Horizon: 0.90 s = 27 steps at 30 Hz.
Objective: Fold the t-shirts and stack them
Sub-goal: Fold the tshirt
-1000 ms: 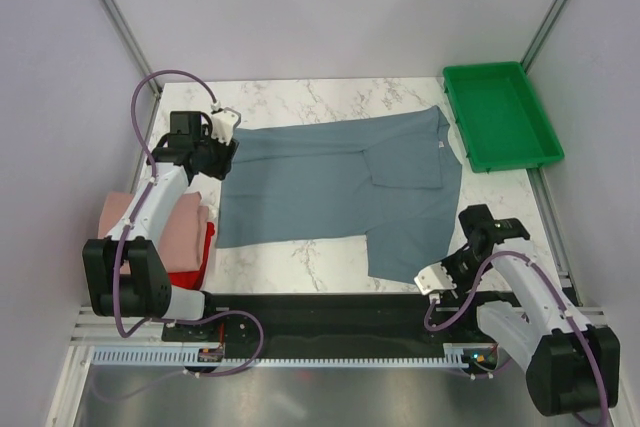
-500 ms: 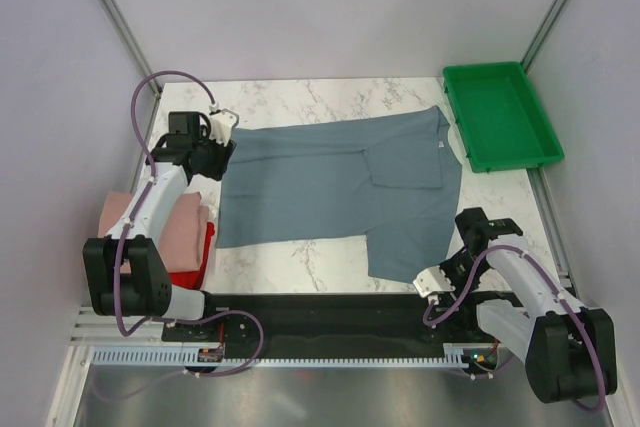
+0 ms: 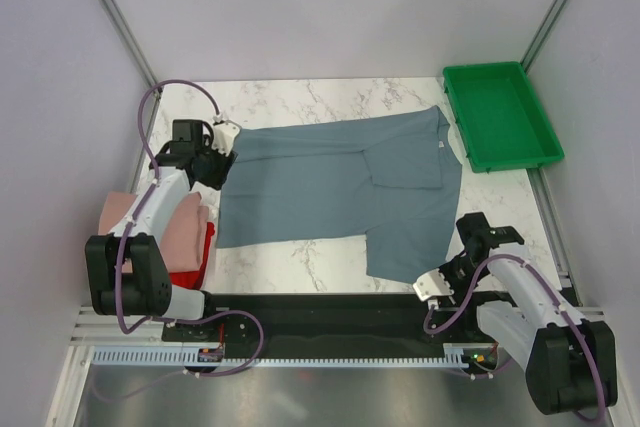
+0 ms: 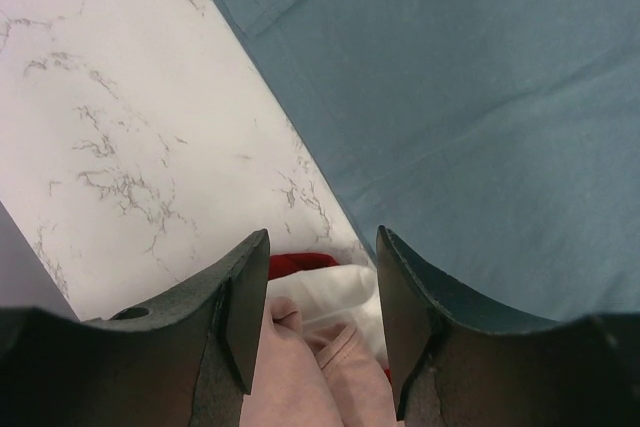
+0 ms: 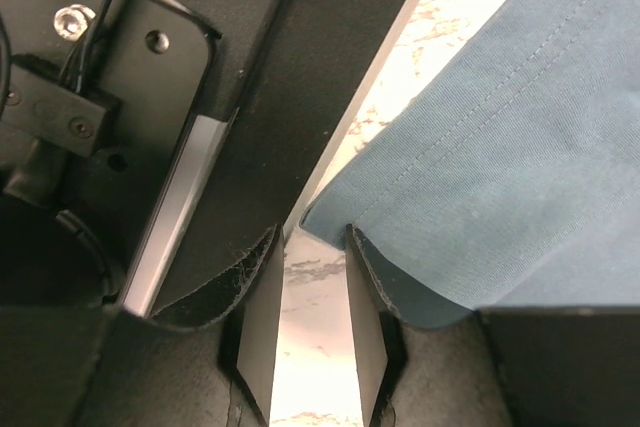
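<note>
The blue-grey t-shirt's bottom hem (image 3: 221, 219) is clear of the folded stack, so the robot's left gripper should continue along it toward the t-shirt's near corner (image 3: 223, 243) and close there.
A slate blue-grey t-shirt (image 3: 340, 182) lies spread flat on the marble table (image 3: 300, 97), its white neck label at the right. My left gripper (image 3: 222, 139) hovers open at the shirt's far-left corner. In the left wrist view the left gripper (image 4: 322, 322) has nothing between its fingers, and the blue shirt (image 4: 480, 117) lies to the right. Folded pink (image 3: 150, 222), red (image 3: 192, 267) and white (image 4: 335, 292) t-shirts are stacked at the left edge. My right gripper (image 3: 432, 287) sits low at the shirt's near-right corner. The right gripper (image 5: 312, 237) stands narrowly open over bare marble, with the hem corner (image 5: 330, 215) at its fingertips.
A green plastic tray (image 3: 500, 112) stands at the far right corner. The black base strip (image 3: 320, 312) runs along the near edge, right beside the right gripper. Grey walls close in the left and right sides.
My right gripper has slid a little nearer and lower at the shirt's near-right corner, and its jaws have narrowed. The left gripper has shifted slightly by the far-left corner. The shirt lies as before.
</note>
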Each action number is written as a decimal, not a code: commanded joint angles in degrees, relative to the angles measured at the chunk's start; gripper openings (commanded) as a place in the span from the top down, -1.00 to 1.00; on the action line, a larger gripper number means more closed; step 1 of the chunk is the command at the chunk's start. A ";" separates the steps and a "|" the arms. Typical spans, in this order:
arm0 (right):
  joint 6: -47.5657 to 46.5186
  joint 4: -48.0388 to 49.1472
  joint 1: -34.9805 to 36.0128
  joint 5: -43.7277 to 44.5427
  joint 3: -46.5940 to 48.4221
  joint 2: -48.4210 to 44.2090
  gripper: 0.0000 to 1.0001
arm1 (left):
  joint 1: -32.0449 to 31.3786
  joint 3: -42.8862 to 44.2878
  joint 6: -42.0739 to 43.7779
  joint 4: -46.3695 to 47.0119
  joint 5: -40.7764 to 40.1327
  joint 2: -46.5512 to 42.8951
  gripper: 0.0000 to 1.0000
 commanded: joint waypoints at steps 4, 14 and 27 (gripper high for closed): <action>-18.52 2.27 0.15 -3.74 -3.50 -0.99 0.22 | 0.25 -0.91 3.88 1.48 -1.12 -0.69 -0.08; -13.35 2.54 0.15 -4.44 0.97 0.85 1.00 | 0.25 -0.82 4.75 1.39 -1.12 -0.94 -0.08; 9.77 7.89 0.15 -7.51 11.44 -1.95 1.00 | 0.25 -4.15 17.24 -21.89 4.42 -3.23 -0.04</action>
